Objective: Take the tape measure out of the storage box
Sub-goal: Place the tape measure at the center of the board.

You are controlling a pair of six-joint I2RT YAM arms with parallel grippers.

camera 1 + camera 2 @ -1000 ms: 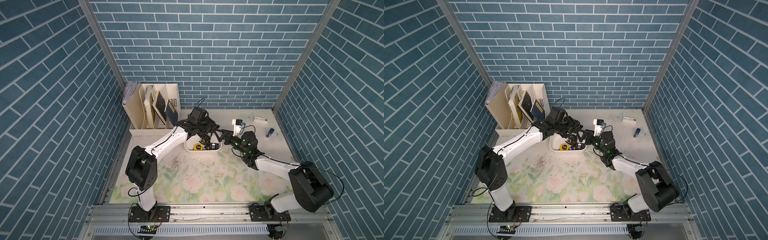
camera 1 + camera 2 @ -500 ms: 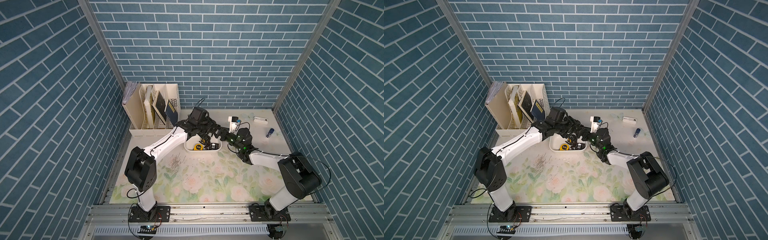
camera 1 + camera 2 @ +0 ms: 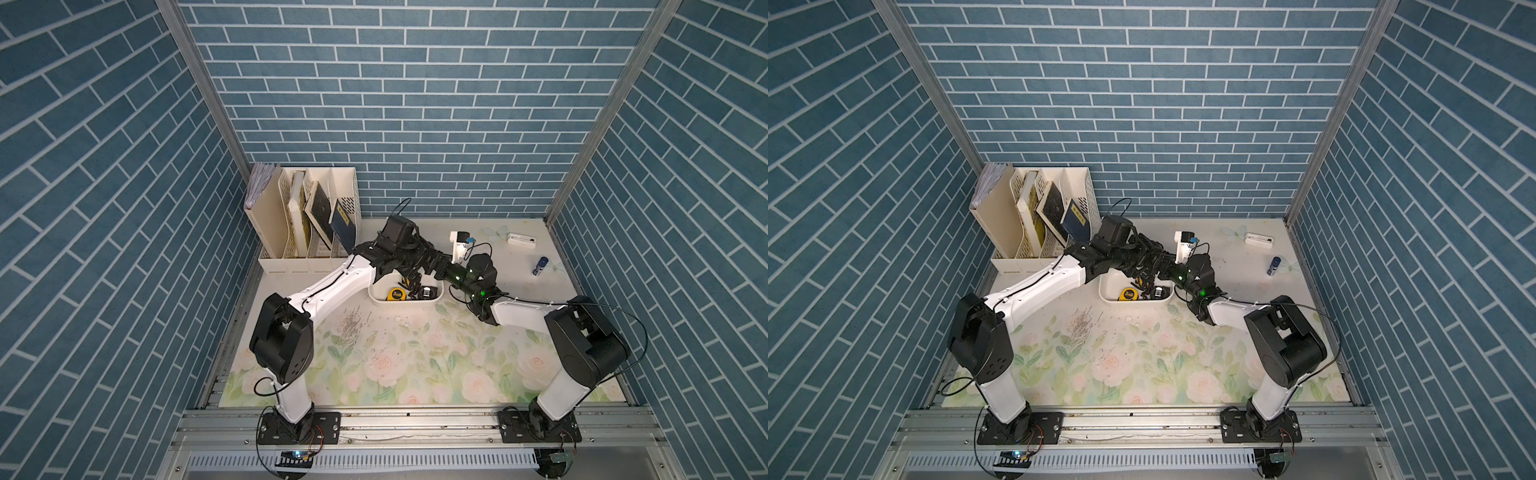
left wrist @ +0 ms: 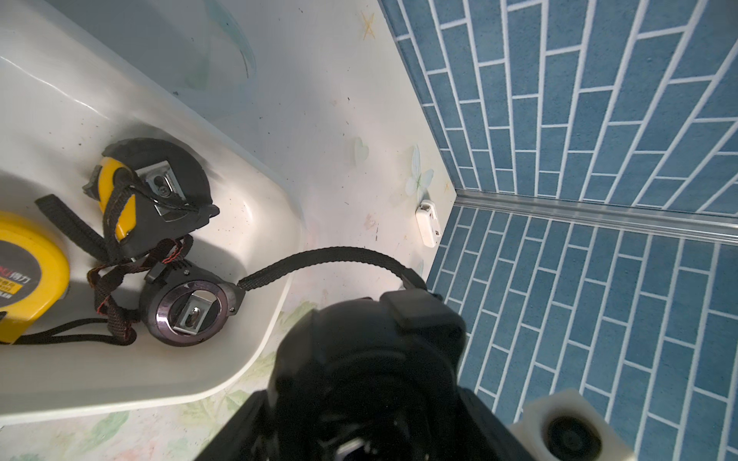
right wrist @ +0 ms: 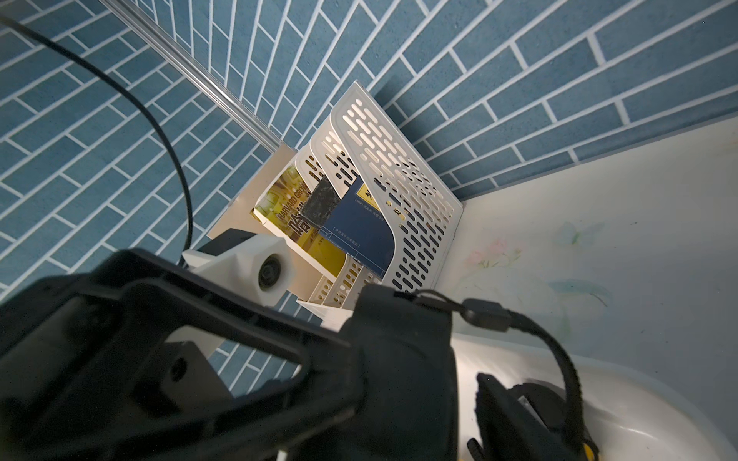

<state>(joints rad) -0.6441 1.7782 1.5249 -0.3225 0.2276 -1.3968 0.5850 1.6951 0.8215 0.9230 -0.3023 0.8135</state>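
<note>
Both of the robot's grippers are at the black tape measure, so next the left gripper opens and moves away before the right gripper puts the tape measure down in front of the storage box.
The white storage box sits mid-table and holds a yellow tape measure, a black-and-yellow one and a round black one with a chrome clip. Above the box's right end my left gripper is shut on a black tape measure, which also fills the middle of the right wrist view. Its strap hangs down into the box. My right gripper faces the left one and is right at the held tape measure. Its fingertips are hidden, so whether it grips is unclear.
A cream perforated file organizer with books stands at the back left. A white device and a small blue bottle lie at the back right. Small metal bits are scattered in front of the box. Blue brick walls enclose the table.
My right arm has swung in toward the left gripper over the box's right end, and its jaws have been narrowing. The left arm has stayed put with the tape measure.
</note>
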